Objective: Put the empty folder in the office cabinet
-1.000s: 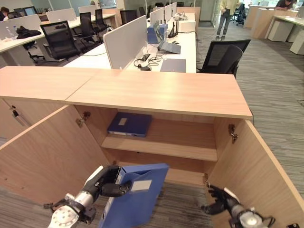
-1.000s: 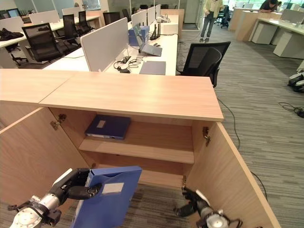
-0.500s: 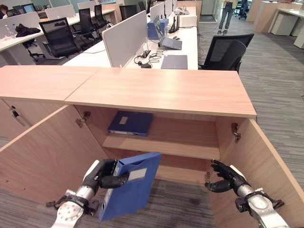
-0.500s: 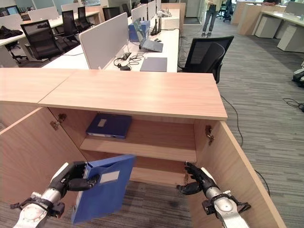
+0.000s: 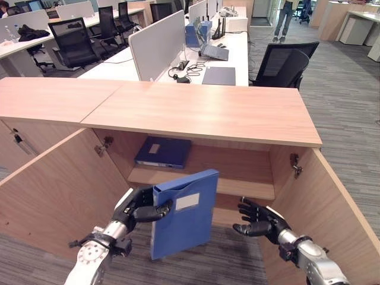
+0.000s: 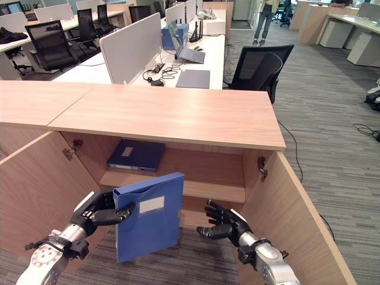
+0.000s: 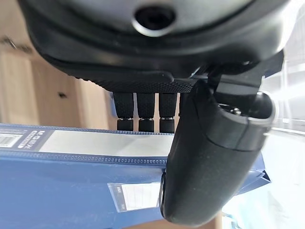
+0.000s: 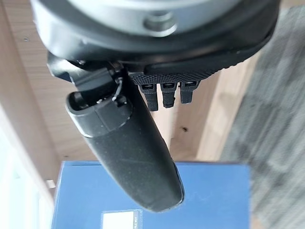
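My gripper is about to push the blue box folder (image 5: pixel 185 215), which will go in whole and lie flat, because wide clear shelf (image 5: pixel 228 168) shows beside the folder lying flat.
I hold a blue box folder (image 5: pixel 184 221) upright in front of the open wooden cabinet (image 5: pixel 202 116), below its upper shelf (image 5: pixel 237 181). My left hand (image 5: pixel 138 208) is shut on the folder's left edge, thumb across its front (image 7: pixel 209 157). My right hand (image 5: pixel 261 218) hovers open to the folder's right, fingers spread toward it, a short gap apart; the folder's blue face (image 8: pixel 209 195) lies past its thumb. A second blue folder (image 5: pixel 163 152) lies flat on the shelf's left half.
Both cabinet doors stand wide open: the left door (image 5: pixel 56 190) beside my left arm, the right door (image 5: pixel 338 208) beside my right arm. Desks with a divider (image 5: pixel 157 47), office chairs (image 5: pixel 282 68) and a standing person (image 5: pixel 290 15) lie beyond the cabinet.
My left hand has lifted the folder up and to the right, toward the cabinet opening. My right hand has risen and moved left toward the folder's right side.
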Tool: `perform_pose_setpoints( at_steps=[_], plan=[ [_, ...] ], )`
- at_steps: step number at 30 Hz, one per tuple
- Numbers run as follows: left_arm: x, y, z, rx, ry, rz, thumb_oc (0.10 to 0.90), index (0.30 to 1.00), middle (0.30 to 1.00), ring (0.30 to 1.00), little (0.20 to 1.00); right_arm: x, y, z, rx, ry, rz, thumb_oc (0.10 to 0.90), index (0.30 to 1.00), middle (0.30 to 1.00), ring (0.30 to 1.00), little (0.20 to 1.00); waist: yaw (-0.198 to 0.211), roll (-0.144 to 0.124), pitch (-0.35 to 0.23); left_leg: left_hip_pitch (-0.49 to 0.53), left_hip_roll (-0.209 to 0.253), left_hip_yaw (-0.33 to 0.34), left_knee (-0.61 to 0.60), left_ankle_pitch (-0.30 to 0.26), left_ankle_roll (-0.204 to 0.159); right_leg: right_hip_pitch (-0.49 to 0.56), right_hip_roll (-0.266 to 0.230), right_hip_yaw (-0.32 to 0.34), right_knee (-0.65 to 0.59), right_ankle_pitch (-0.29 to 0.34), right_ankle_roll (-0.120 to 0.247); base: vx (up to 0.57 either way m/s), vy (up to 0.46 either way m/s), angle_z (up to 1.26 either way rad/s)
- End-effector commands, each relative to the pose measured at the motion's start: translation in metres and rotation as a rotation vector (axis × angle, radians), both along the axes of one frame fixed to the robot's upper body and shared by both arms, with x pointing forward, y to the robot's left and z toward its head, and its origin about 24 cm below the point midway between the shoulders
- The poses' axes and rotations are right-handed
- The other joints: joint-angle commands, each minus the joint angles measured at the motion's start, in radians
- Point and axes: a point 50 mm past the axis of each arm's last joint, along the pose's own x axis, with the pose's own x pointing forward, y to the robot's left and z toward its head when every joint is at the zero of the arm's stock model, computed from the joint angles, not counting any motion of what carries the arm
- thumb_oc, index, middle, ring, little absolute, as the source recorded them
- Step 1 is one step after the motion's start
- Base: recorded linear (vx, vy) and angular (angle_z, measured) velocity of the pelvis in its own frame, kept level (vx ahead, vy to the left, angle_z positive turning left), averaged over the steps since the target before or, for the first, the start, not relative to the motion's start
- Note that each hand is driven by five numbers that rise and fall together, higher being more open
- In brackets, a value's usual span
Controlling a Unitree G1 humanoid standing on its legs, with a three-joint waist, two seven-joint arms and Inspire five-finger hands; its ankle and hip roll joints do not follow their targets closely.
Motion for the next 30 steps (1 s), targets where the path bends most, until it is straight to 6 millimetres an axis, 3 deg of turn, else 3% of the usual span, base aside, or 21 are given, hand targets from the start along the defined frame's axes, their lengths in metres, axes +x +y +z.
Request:
perform_pose_setpoints(
  at_steps=[1,4,9,14,19,22,23,24,25,26,30],
  plan=[
    [0.035,-0.027,0.078,-0.140,-0.376,-0.218,0.400,0.300,0.300,0.300,0.300,0.054,0.013,0.071,0.095,-0.357,0.035,0.800,0.900,0.900,0.900,0.900,0.020,-0.033,-0.025,0.093,-0.059,0.022,0.002,-0.164,0.012,0.005,-0.003,0.007,0.008,-0.033,0.031,0.00,0.000,0.00],
    [0.032,-0.039,0.078,-0.138,-0.338,-0.353,0.400,0.300,0.300,0.300,0.300,0.064,0.014,0.090,0.107,-0.434,0.038,0.800,0.900,0.900,0.900,0.900,0.022,-0.034,-0.032,0.094,-0.059,0.019,0.002,-0.164,0.013,0.007,-0.004,0.006,0.008,-0.031,0.031,0.00,0.000,0.00],
    [0.030,-0.046,0.079,-0.170,-0.313,-0.428,0.400,0.300,0.300,0.300,0.300,0.073,0.016,0.106,0.131,-0.496,0.037,0.800,0.900,0.900,0.900,0.900,0.026,-0.037,-0.032,0.095,-0.059,0.016,0.002,-0.163,0.013,0.008,-0.003,0.006,0.008,-0.029,0.032,0.00,0.000,0.00],
    [0.034,-0.059,0.083,-0.172,-0.335,-0.481,0.400,0.300,0.300,0.300,0.300,0.078,0.038,0.115,0.229,-0.524,0.102,0.800,0.900,0.900,0.900,0.900,0.028,-0.044,-0.032,0.093,-0.060,0.014,0.002,-0.162,0.013,0.008,-0.003,0.008,0.008,-0.030,0.031,0.00,0.000,0.00],
    [0.038,-0.073,0.090,-0.204,-0.358,-0.571,0.400,0.300,0.300,0.300,0.300,0.078,0.056,0.119,0.213,-0.525,0.235,0.800,0.900,0.900,0.900,0.900,0.027,-0.048,-0.032,0.092,-0.061,0.014,0.002,-0.161,0.013,0.006,-0.004,0.006,0.008,-0.028,0.032,0.00,0.000,0.00],
    [0.036,-0.091,0.091,-0.266,-0.296,-0.740,0.400,0.300,0.300,0.300,0.300,0.078,0.076,0.127,0.218,-0.525,0.395,0.800,0.900,0.900,0.900,0.900,0.024,-0.048,-0.034,0.090,-0.062,0.016,0.002,-0.160,0.013,0.002,-0.004,0.008,0.008,-0.024,0.033,0.00,0.000,0.00],
    [0.036,-0.093,0.091,-0.283,-0.280,-0.764,0.400,0.300,0.300,0.300,0.300,0.076,0.080,0.127,0.236,-0.516,0.429,0.500,0.451,0.451,0.451,0.451,0.024,-0.048,-0.034,0.091,-0.062,0.017,0.002,-0.160,0.013,0.002,-0.004,0.009,0.008,-0.023,0.034,0.00,0.000,0.00],
    [0.034,-0.101,0.087,-0.315,-0.242,-0.822,0.400,0.300,0.300,0.300,0.300,0.073,0.092,0.128,0.269,-0.502,0.499,0.400,0.300,0.300,0.300,0.300,0.022,-0.049,-0.035,0.090,-0.062,0.017,0.002,-0.159,0.013,0.001,-0.004,0.010,0.008,-0.022,0.034,0.00,0.000,0.00],
    [0.033,-0.116,0.085,-0.374,-0.198,-0.911,0.400,0.300,0.300,0.300,0.300,0.066,0.117,0.126,0.343,-0.463,0.623,0.400,0.300,0.300,0.300,0.300,0.019,-0.051,-0.034,0.090,-0.062,0.019,0.002,-0.157,0.012,-0.001,-0.003,0.012,0.008,-0.021,0.034,0.00,0.000,0.00],
    [0.033,-0.116,0.085,-0.375,-0.198,-0.911,0.400,0.300,0.300,0.300,0.300,0.066,0.117,0.126,0.343,-0.464,0.623,0.400,0.300,0.300,0.300,0.300,0.019,-0.050,-0.034,0.090,-0.062,0.019,0.002,-0.157,0.012,0.000,-0.003,0.012,0.008,-0.021,0.034,0.00,0.000,0.00],
    [0.023,-0.142,0.082,-0.425,-0.125,-1.096,0.400,0.300,0.300,0.300,0.300,0.041,0.154,0.116,0.430,-0.346,0.875,0.400,0.300,0.300,0.300,0.300,0.013,-0.054,-0.032,0.087,-0.060,0.020,0.002,-0.154,0.012,-0.004,-0.002,0.015,0.008,-0.020,0.035,0.00,0.000,0.00]
  ],
)
